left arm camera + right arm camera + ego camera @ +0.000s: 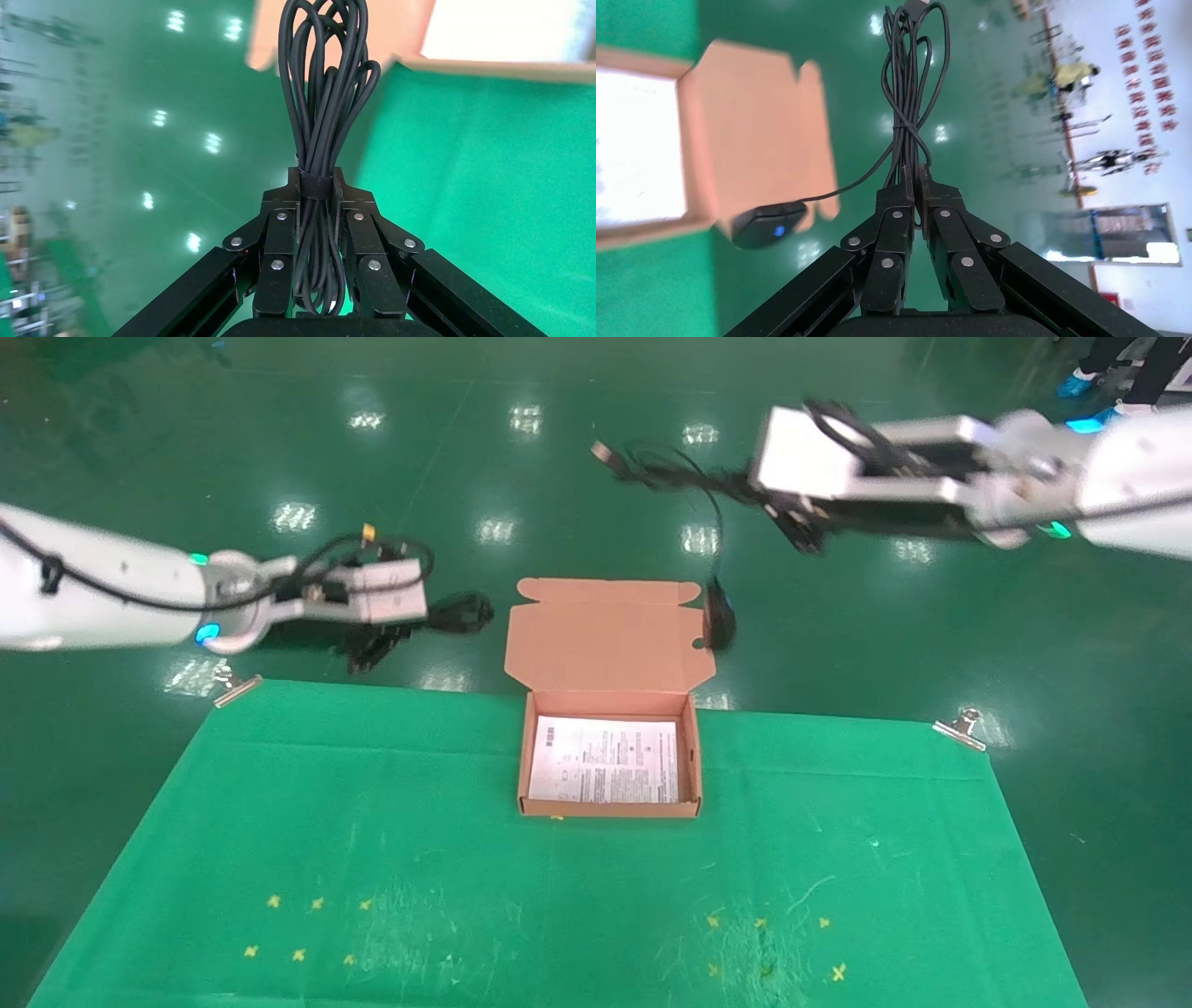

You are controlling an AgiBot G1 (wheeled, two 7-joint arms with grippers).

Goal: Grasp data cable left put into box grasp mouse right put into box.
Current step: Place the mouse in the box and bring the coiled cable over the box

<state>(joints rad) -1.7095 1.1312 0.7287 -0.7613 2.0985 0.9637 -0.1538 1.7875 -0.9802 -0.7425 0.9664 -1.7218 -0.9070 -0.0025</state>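
Note:
The data cable and the dangling mouse (721, 616) both approach the same box, so next I pull my left gripper back until my right gripper lowers the mouse inside (609, 761).
The box (610, 809) stands open at the far edge of the green cloth, a white printed sheet (605, 761) inside and its lid (605, 635) laid back. Left of the lid, above the floor, my left gripper (421, 621) is shut on the data cable (461, 614). In the left wrist view the gripper (316, 186) clamps the cable (323, 105) at its black band, loops pointing toward the box lid (400, 28). High at the back right, my right gripper (759, 495) (916, 179) is shut on the bunched cord (912, 84). The mouse (719, 617) (768, 223) dangles beside the lid's right edge.
A green cloth (372, 822) covers the table, held by metal clips (233, 686) (964, 727) at its far corners. Yellow cross marks (307, 929) lie near the front. Glossy green floor (931, 645) lies beyond the table edge.

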